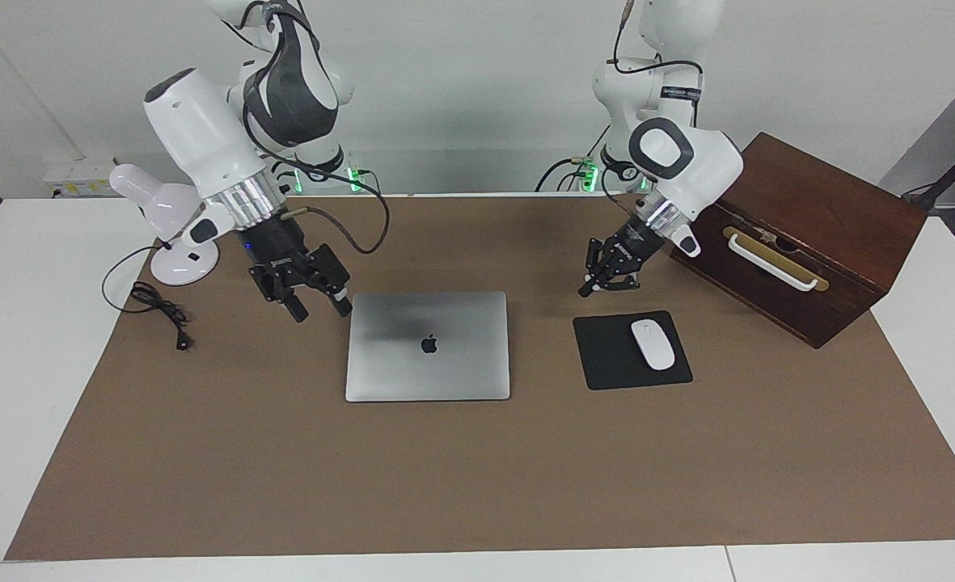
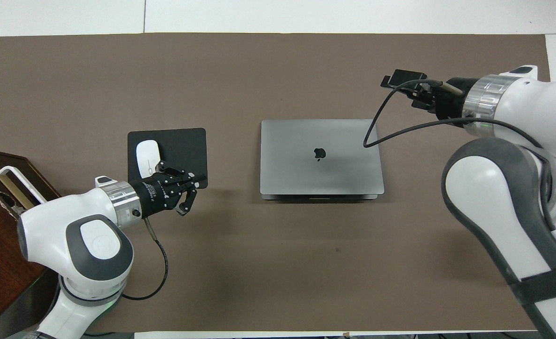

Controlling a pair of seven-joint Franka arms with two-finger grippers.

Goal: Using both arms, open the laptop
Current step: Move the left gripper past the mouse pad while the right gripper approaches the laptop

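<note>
A dark gap [image 2: 319, 198] can be seen under the lid's near edge [image 2: 319, 155], so the lid will turn about its far edge and go past upright when the robot opens it.
The laptop [image 1: 428, 346] lies shut and flat on the brown mat, apple logo up; it also shows in the overhead view [image 2: 321, 157]. My right gripper [image 1: 321, 309] is open and empty. It hangs high in the air by the laptop's end on the right arm's side, without touching it; in the overhead view [image 2: 402, 82] its fingers are hard to make out. My left gripper [image 1: 606, 284] is shut, low over the mat at the mouse pad's edge, apart from the laptop; it also shows in the overhead view [image 2: 194, 192].
A black mouse pad [image 1: 606, 356] with a white mouse [image 1: 653, 344] lies beside the laptop toward the left arm's end. A dark wooden box [image 1: 809, 234] with a white handle stands by the left arm. A white desk lamp [image 1: 166, 218] and its black cable [image 1: 162, 311] are by the right arm.
</note>
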